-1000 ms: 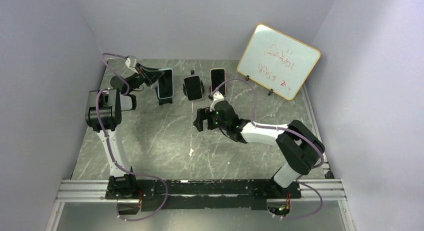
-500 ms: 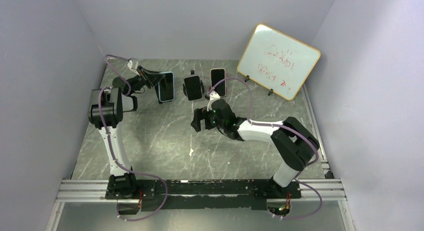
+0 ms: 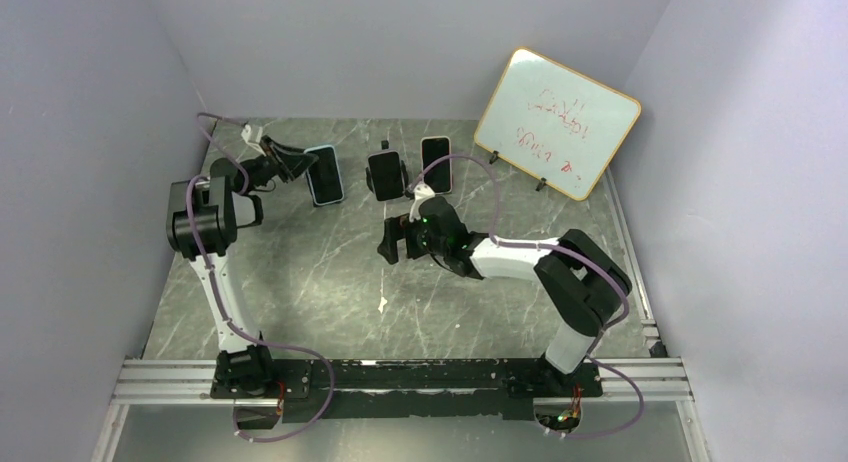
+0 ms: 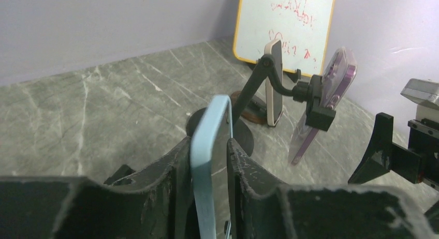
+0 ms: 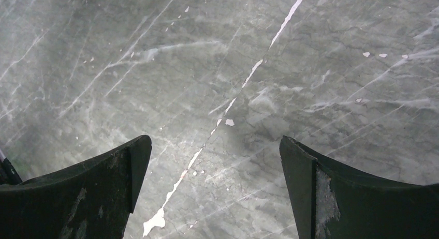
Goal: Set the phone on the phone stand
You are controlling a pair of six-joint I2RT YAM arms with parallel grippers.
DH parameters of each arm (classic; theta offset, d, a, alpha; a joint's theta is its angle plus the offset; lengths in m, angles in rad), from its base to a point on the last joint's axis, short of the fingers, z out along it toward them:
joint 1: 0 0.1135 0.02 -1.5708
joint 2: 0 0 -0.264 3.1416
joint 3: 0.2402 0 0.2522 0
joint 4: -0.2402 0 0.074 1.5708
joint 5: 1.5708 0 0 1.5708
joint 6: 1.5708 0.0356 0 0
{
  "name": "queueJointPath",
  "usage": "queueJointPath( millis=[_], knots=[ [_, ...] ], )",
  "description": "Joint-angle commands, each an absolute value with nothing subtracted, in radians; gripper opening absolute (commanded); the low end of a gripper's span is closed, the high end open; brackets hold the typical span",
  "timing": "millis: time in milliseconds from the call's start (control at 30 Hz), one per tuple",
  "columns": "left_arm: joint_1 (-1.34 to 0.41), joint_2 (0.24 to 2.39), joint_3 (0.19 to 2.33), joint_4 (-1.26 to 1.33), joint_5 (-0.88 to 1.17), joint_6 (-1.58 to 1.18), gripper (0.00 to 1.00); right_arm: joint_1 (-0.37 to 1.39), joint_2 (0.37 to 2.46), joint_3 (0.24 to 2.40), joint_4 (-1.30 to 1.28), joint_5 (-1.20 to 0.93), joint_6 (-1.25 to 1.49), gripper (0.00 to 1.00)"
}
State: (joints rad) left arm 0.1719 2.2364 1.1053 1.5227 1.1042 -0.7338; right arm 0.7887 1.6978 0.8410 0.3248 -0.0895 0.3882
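Note:
The phone (image 4: 207, 130) sits at a slant between the left gripper's loose fingers, so the robot should open them, line up with the phone's blue edge (image 4: 203, 169) and grip it straight before adjusting it.
A phone in a light blue case (image 3: 325, 174) stands upright at the back left, leaning a little. The phone stand behind it is hidden in the top view. My left gripper (image 3: 300, 165) reaches it from the left. In the left wrist view its jaws (image 4: 208, 143) stand slightly open on either side of the blue phone (image 4: 204, 166). One finger is against the blue edge and a narrow gap shows at the other. My right gripper (image 3: 392, 240) hovers wide open over bare marble (image 5: 215, 146), holding nothing.
A dark phone sits clamped on the middle stand (image 3: 386, 174), its purple case (image 4: 331, 78) visible from the left wrist. A third phone (image 3: 435, 162) stands to its right. A whiteboard (image 3: 556, 122) leans at the back right. Grey walls close in both sides.
The left gripper's jaws have eased apart around the blue phone, which has shifted slightly left and tilted. The right arm has drifted a little to the left, jaws unchanged.

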Motion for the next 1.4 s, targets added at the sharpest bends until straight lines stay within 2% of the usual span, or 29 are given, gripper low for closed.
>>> queueJointPath(
  millis=[0, 67, 100, 1000, 1100, 1200, 1367],
  knots=[
    [0.209, 2.212, 1.081, 1.833, 1.202, -0.749, 0.39, 0.782, 1.728, 0.87, 0.328, -0.113, 0.386, 1.0],
    [0.223, 2.217, 1.09, 1.833, 1.225, -0.772, 0.5, 0.782, 1.73, 0.878, 0.325, -0.115, 0.384, 1.0],
    [0.228, 2.22, 1.096, 1.834, 1.234, -0.784, 0.51, 0.783, 1.73, 0.88, 0.323, -0.113, 0.383, 1.0],
    [0.184, 2.345, 1.33, 1.833, 1.341, -0.964, 0.53, 0.782, 1.763, 0.899, 0.318, -0.12, 0.374, 1.0],
    [0.177, 2.348, 1.332, 1.833, 1.344, -0.963, 0.4, 0.782, 1.767, 0.899, 0.32, -0.123, 0.375, 1.0],
    [0.173, 2.354, 1.347, 1.833, 1.356, -0.975, 0.07, 0.783, 1.769, 0.897, 0.321, -0.124, 0.377, 1.0],
    [0.173, 2.345, 1.348, 1.833, 1.359, -0.977, 0.05, 0.782, 1.768, 0.893, 0.322, -0.126, 0.376, 1.0]
  ],
)
